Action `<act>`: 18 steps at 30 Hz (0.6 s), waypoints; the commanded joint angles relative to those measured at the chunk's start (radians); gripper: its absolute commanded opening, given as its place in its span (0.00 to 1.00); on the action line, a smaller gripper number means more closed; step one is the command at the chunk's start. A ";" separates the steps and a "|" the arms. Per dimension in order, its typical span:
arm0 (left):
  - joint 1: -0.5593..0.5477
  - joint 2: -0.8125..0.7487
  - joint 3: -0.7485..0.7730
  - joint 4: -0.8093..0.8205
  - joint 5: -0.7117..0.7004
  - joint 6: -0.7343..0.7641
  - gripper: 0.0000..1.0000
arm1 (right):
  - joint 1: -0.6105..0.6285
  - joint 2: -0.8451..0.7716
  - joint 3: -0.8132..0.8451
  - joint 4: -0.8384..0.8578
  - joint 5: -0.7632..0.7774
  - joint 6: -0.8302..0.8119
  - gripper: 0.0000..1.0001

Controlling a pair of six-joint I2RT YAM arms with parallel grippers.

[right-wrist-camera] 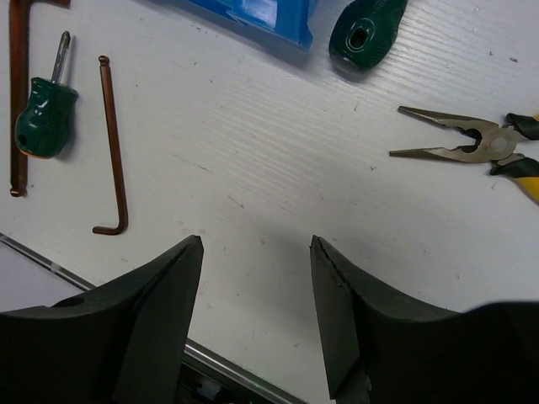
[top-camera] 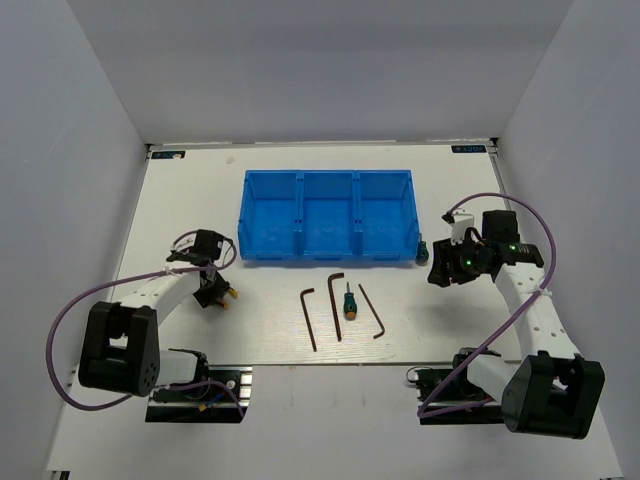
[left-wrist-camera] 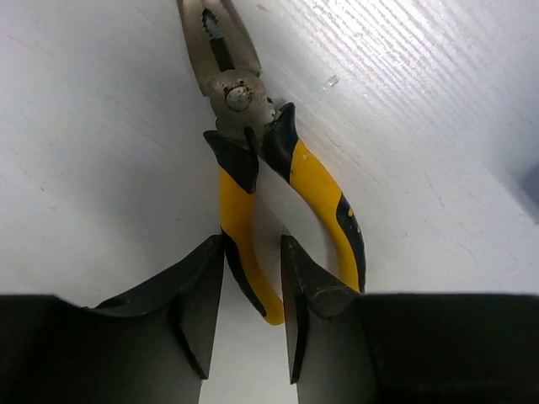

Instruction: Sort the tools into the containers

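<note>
The second pliers (right-wrist-camera: 495,145) lie crossways to the open fingers of my right gripper. My right gripper should move over, turn to line up with them and grab one yellow handle (right-wrist-camera: 527,175).
One pair of yellow-handled pliers (left-wrist-camera: 244,202) lies flat on the white table, nose pointing away. My left gripper (left-wrist-camera: 253,239) is closing and straddles its left handle, with table showing between the fingers; from above, the same left gripper (top-camera: 210,285) hides most of those pliers (top-camera: 229,295). The right gripper (right-wrist-camera: 257,240) is open over bare table, and the top view shows this right gripper (top-camera: 447,268) right of the blue bin (top-camera: 325,215). A second pair of pliers (right-wrist-camera: 472,143) lies beyond it to the right. A dark green tool (right-wrist-camera: 366,25) lies by the bin's corner (right-wrist-camera: 253,13).
A green-handled screwdriver (top-camera: 349,300) and three dark hex keys (top-camera: 308,318), (top-camera: 337,305), (top-camera: 372,312) lie in front of the bin. The right wrist view shows the screwdriver (right-wrist-camera: 38,118) and a hex key (right-wrist-camera: 114,151) at its left, and the table's near metal edge (right-wrist-camera: 244,374) below.
</note>
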 commanded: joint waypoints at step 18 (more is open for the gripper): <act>-0.010 -0.224 0.348 -0.045 -0.002 0.272 0.00 | -0.029 0.007 0.001 0.014 -0.012 -0.011 0.59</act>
